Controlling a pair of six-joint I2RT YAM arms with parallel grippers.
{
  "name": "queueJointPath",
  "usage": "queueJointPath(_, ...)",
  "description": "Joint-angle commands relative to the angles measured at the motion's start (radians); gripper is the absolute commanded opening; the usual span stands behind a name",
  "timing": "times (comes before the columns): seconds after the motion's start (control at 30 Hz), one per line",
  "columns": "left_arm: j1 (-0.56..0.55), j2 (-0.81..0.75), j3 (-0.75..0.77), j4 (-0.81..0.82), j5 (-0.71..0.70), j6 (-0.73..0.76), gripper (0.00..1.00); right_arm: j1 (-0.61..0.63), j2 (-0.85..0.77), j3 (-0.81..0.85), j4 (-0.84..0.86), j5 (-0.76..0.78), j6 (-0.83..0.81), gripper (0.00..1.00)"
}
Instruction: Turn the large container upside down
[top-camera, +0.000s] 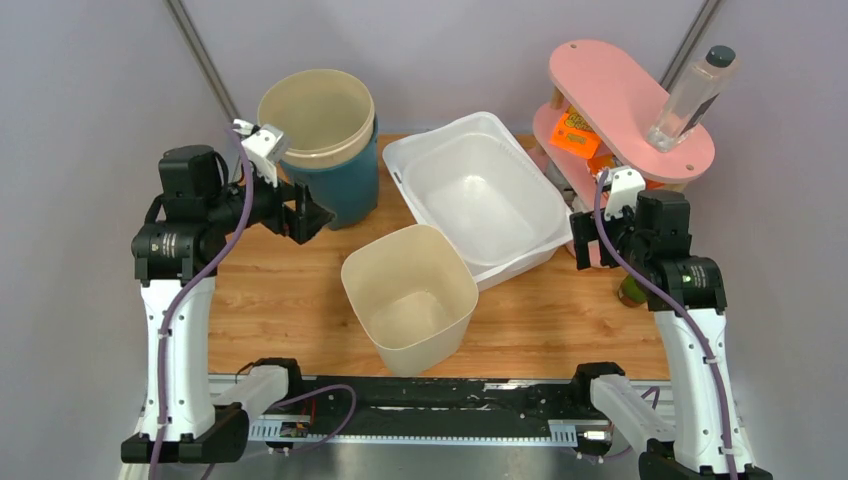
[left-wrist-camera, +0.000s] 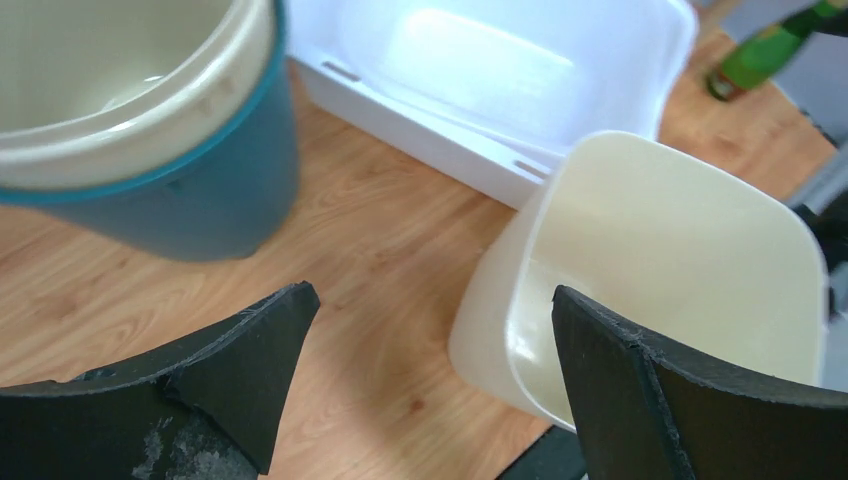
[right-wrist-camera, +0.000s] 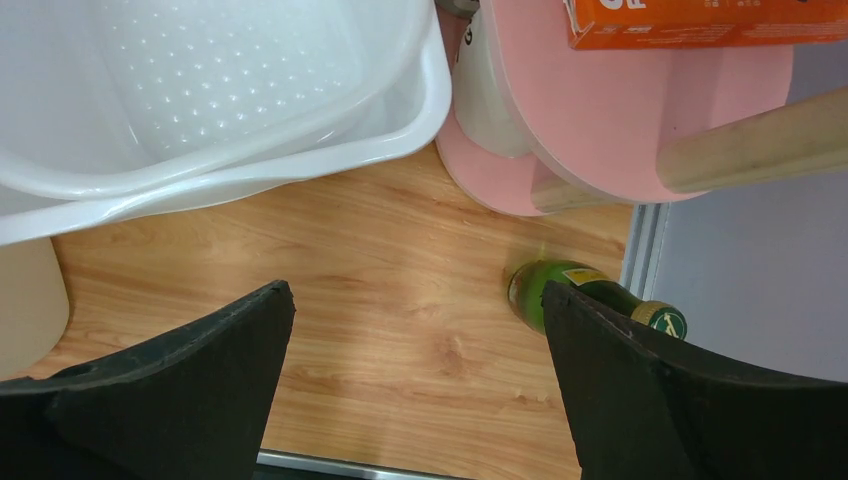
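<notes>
The cream bin crowds in on the tub's near corner (top-camera: 484, 281) while its front rim is clear, so my left gripper should keep moving across until it closes there.
A large white rectangular tub (top-camera: 480, 190) stands open side up at the back middle of the wooden table; it also shows in the left wrist view (left-wrist-camera: 500, 70) and the right wrist view (right-wrist-camera: 200, 90). A cream square bin (top-camera: 410, 295) stands upright in front of it, touching its near corner. My left gripper (top-camera: 310, 215) is open and empty, hovering left of the bin (left-wrist-camera: 660, 240), its jaws wide apart (left-wrist-camera: 435, 320). My right gripper (top-camera: 583, 245) is open and empty beside the tub's right corner, above bare table (right-wrist-camera: 415, 310).
A cream bucket nested in a teal bucket (top-camera: 318, 120) stands back left. A pink three-tier shelf (top-camera: 630, 100) at back right carries a clear bottle (top-camera: 690, 95) and an orange box (top-camera: 578, 135). A green bottle (right-wrist-camera: 560, 290) stands at the table's right edge.
</notes>
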Motion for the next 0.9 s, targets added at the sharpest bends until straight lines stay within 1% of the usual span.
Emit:
queueJointPath(0.0,-0.084,0.022,0.099,-0.116,0.145,0.035,1.00,-0.003,-0.011,0.010,0.024,-0.048,-0.002,1.00)
queueJointPath(0.07,-0.137,0.027,0.113,-0.135,0.164,0.036,1.00,-0.003,-0.014,0.006,0.036,-0.090,-0.046,1.00)
queueJointPath(0.1,-0.187,0.031,0.121,-0.156,0.162,0.043,1.00,-0.002,-0.013,0.004,0.041,-0.109,-0.060,1.00)
queueJointPath(0.2,-0.305,0.059,0.147,-0.212,0.123,0.102,1.00,-0.003,0.007,0.019,0.045,-0.149,-0.075,1.00)
queueJointPath(0.23,-0.360,0.065,0.162,-0.236,0.114,0.113,1.00,-0.003,0.017,0.027,0.044,-0.146,-0.071,1.00)
queueJointPath(0.27,-0.384,0.075,0.167,-0.245,0.099,0.130,1.00,-0.002,0.024,0.033,0.042,-0.140,-0.067,1.00)
queueJointPath(0.3,-0.431,0.080,0.177,-0.257,0.093,0.136,1.00,-0.002,0.032,0.039,0.041,-0.132,-0.064,1.00)
queueJointPath(0.47,-0.588,0.140,0.198,-0.296,0.061,0.195,1.00,-0.004,0.046,0.049,0.042,-0.120,-0.069,1.00)
queueJointPath(0.53,-0.708,0.162,0.192,-0.359,0.030,0.257,1.00,-0.002,0.053,0.060,0.041,-0.132,-0.063,1.00)
queueJointPath(0.6,-0.789,0.169,0.169,-0.381,0.003,0.296,1.00,-0.002,0.056,0.066,0.045,-0.144,-0.061,1.00)
queueJointPath(0.73,-0.891,0.172,0.104,-0.343,-0.027,0.296,0.99,-0.003,0.054,0.047,0.059,-0.149,-0.051,1.00)
queueJointPath(0.87,-0.939,0.196,0.042,-0.244,-0.094,0.242,0.96,-0.002,0.045,0.029,0.061,-0.149,-0.041,1.00)
